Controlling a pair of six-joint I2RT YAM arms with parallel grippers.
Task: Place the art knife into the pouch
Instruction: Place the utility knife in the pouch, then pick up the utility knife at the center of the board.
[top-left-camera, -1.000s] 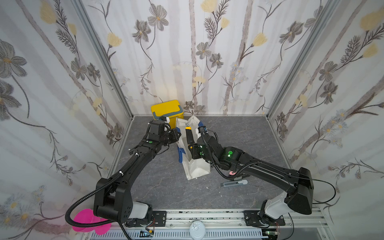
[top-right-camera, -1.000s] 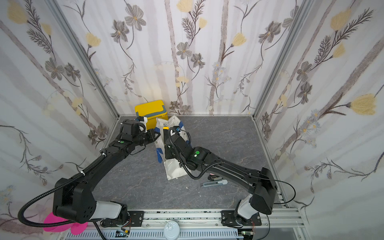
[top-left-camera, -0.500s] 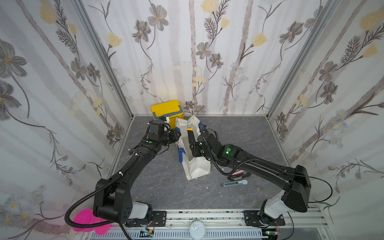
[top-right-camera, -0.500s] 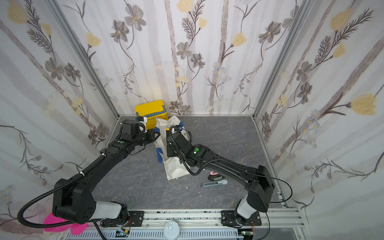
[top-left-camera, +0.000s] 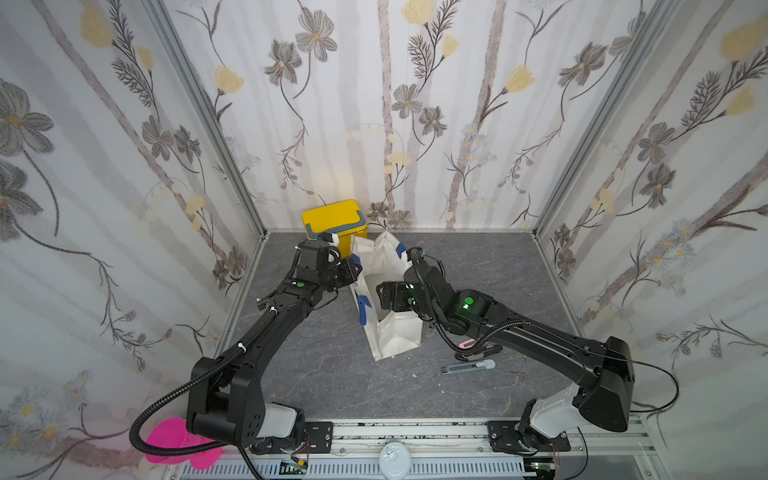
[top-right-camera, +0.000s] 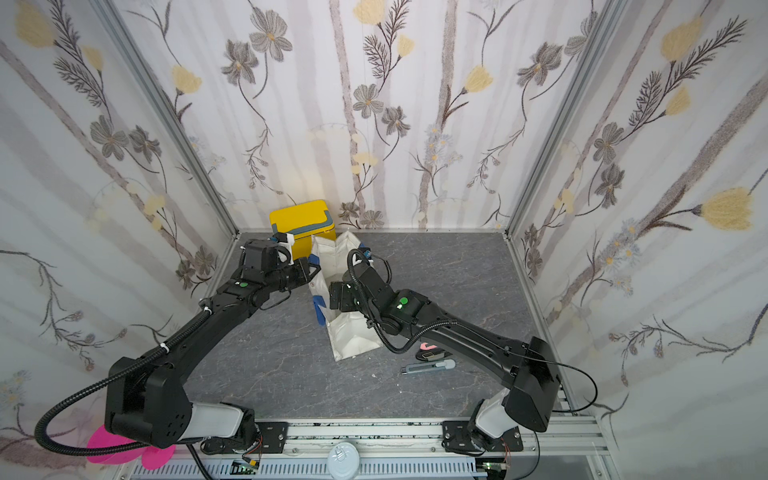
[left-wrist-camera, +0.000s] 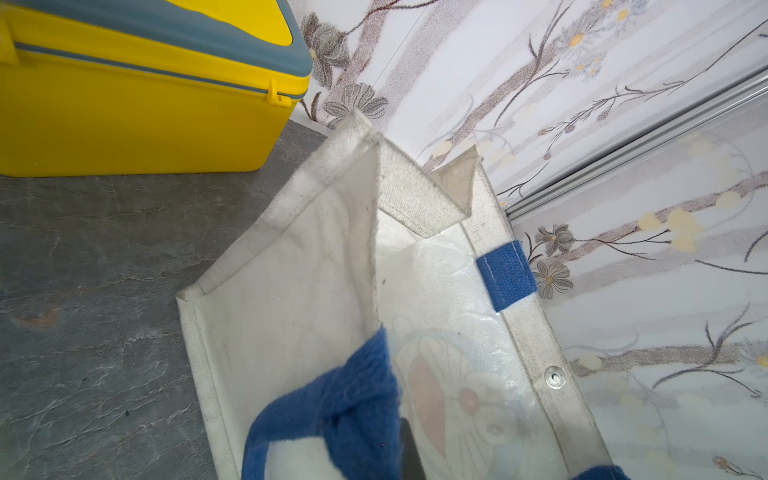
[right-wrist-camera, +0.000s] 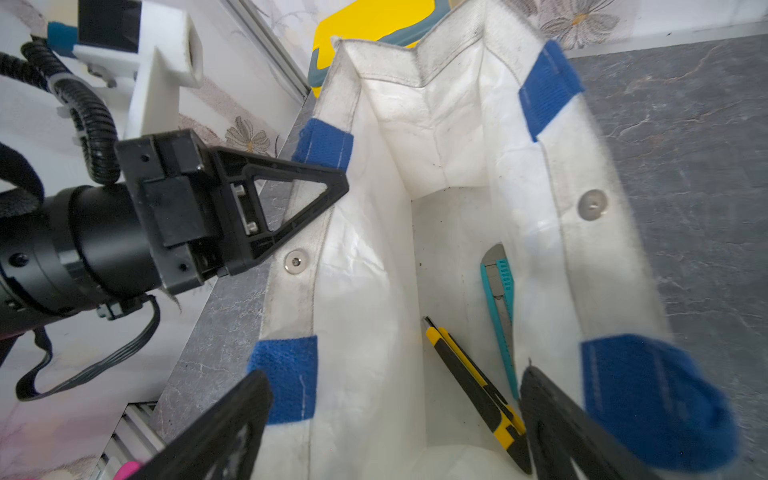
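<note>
I should go on moving toward the black-and-pink knife (top-left-camera: 477, 353) and close my right gripper there. The yellow-and-black art knife (right-wrist-camera: 478, 388) is inside the pouch, under my right gripper's open fingers.
The pouch (top-left-camera: 390, 332) (top-right-camera: 353, 336), a white canvas bag with blue handles, stands open in the middle of the table. My left gripper (top-left-camera: 355, 270) (top-right-camera: 313, 272) is shut on the pouch's left rim (right-wrist-camera: 332, 232), with a blue handle (left-wrist-camera: 353, 399) bunched in front of its camera. My right gripper (right-wrist-camera: 395, 378) (top-left-camera: 384, 295) hangs open over the pouch's mouth with nothing between its fingers. A yellow-and-black art knife (right-wrist-camera: 473, 390) lies slanted inside the pouch (right-wrist-camera: 374, 249), beside a teal knife (right-wrist-camera: 500, 303).
A yellow box (top-left-camera: 334, 222) with a grey handle stands against the back wall, just behind the pouch. A grey-blue knife (top-left-camera: 469, 366), a black one and a pink one (top-left-camera: 473, 349) lie on the table under my right forearm. Patterned walls close in three sides.
My right gripper has opened wide and let go of the yellow-and-black art knife, which now lies inside the pouch. The left arm has kept still, holding the rim.
</note>
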